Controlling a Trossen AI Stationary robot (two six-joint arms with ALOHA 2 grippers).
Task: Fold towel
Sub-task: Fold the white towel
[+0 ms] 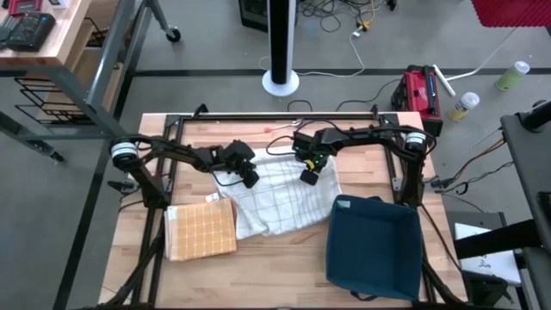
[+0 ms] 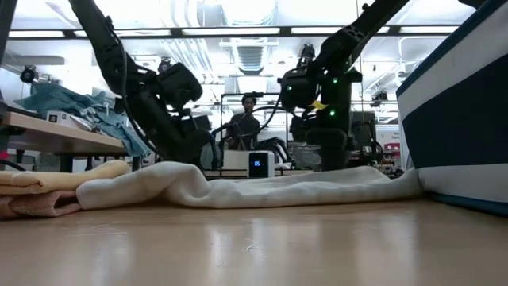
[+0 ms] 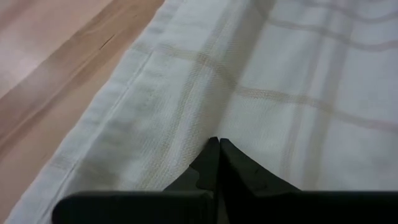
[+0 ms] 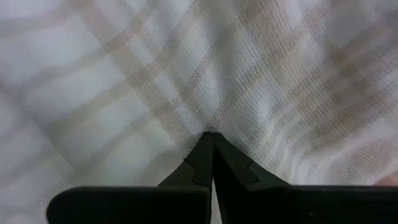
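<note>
The white towel lies slanted (image 1: 235, 222) against the orange towel, so next I move my left gripper in toward my right gripper over the white towel, which needs to be pulled square before folding.
A white towel (image 1: 284, 205) with faint tan checks lies rumpled on the middle of the wooden table; the low view shows it resting flat as a low ridge (image 2: 262, 187). My left gripper (image 1: 250, 178) is shut at the towel's far left part. My right gripper (image 1: 308, 177) is shut at the towel's far right part. Both wrist views are filled with the checked cloth right at the shut fingertips (image 3: 214, 142) (image 4: 208, 134). My left gripper's shut, empty fingertips rest on the towel (image 3: 219, 121), a little in from the hemmed left edge. The fingers slant down from the table's left. The cloth around it lies on the table. My right gripper has its shut fingertips at the towel (image 4: 210, 118), coming from above and pointing down. Wrinkles run out from the fingertips. Whether they hold any cloth, one layer or several, I cannot tell.
A folded orange checked towel (image 1: 201, 231) lies at the table's near left, touching the white towel's left end. A dark blue bin (image 1: 372, 248) stands at the near right, against the towel's right side. In the low view a person (image 2: 248, 119) sits beyond the table.
</note>
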